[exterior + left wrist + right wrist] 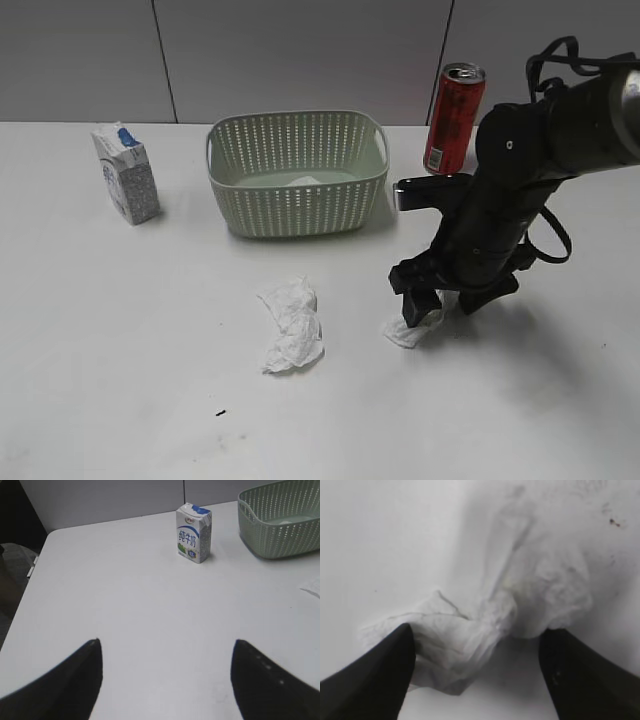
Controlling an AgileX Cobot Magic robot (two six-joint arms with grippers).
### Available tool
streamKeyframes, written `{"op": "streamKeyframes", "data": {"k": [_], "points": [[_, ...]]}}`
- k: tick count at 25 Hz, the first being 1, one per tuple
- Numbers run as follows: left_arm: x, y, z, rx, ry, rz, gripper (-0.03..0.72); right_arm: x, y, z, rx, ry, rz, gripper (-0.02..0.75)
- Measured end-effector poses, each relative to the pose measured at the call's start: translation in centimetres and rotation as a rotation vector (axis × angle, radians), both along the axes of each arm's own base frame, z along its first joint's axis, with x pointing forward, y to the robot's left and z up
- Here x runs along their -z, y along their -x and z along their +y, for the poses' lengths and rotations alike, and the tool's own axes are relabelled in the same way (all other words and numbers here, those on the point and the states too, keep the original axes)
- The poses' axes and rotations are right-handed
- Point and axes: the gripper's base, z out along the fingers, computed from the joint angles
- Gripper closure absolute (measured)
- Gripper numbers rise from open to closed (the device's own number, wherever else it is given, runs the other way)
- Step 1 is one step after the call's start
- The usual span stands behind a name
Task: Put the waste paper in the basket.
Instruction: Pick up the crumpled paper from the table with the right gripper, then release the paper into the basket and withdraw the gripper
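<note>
I see creased folds (pixel 298 316) joining both ends of the waste paper wad (pixel 294 326) in front of the basket, so I expect it to rise in one piece as I lift it.
One waste paper wad (pixel 291 325) lies on the white table in front of the basket (pixel 297 214). A second wad (pixel 404 333) lies under my right gripper (pixel 425 312). In the right wrist view this wad (pixel 470 630) sits between the wide-apart jaws of the right gripper (pixel 477 630), which is open and low over the table. A third white wad (pixel 303 181) shows inside the sage-green basket. My left gripper (pixel 166 642) is open and empty over bare table, with the basket (pixel 280 525) far to its upper right. The left arm is out of the exterior view.
A white-and-grey milk carton (pixel 126 172) stands left of the basket and also shows in the left wrist view (pixel 193 532). A red can (pixel 455 118) stands behind the right arm, right of the basket. A grey wall runs along the table's back.
</note>
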Motion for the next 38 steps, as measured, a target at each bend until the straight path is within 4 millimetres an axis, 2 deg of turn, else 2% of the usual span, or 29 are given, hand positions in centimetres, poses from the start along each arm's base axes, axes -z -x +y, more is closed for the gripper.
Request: {"op": "streamKeyframes", "data": {"k": [3,5,8,11,13,16,19,21,27,33,36,38], "points": [[0.0,0.0,0.0,0.000,0.000,0.000,0.099,0.0,0.0,0.0,0.001,0.000,0.000,0.181],[0.0,0.0,0.0,0.000,0.000,0.000,0.099,0.0,0.0,0.0,0.001,0.000,-0.001,0.251],[0.0,0.0,0.0,0.000,0.000,0.000,0.099,0.1,0.0,0.0,0.001,0.001,0.001,0.432],[0.0,0.0,0.0,0.000,0.000,0.000,0.099,0.2,0.0,0.0,0.003,0.000,0.003,0.653],[0.0,0.0,0.0,0.000,0.000,0.000,0.099,0.2,0.0,0.0,0.005,-0.001,0.005,0.714],[0.0,0.0,0.0,0.000,0.000,0.000,0.099,0.1,0.0,0.0,0.006,-0.002,0.007,0.732],[0.0,0.0,0.0,0.000,0.000,0.000,0.099,-1.5,0.2,0.0,0.002,-0.012,-0.010,0.734],[0.0,0.0,0.0,0.000,0.000,0.000,0.099,-3.4,0.3,-0.1,-0.007,-0.033,-0.054,0.734],[0.0,0.0,0.0,0.000,0.000,0.000,0.099,-11.1,0.6,-0.2,-0.065,-0.121,-0.261,0.736],[0.0,0.0,0.0,0.000,0.000,0.000,0.099,-18.9,-1.8,1.4,-0.128,-0.265,-0.541,0.737],[0.0,0.0,0.0,0.000,0.000,0.000,0.099,-21.1,-3.5,2.6,-0.123,-0.343,-0.659,0.737],[0.0,0.0,0.0,0.000,0.000,0.000,0.099,-21.3,-4.6,3.8,-0.143,-0.369,-0.690,0.738]]}}
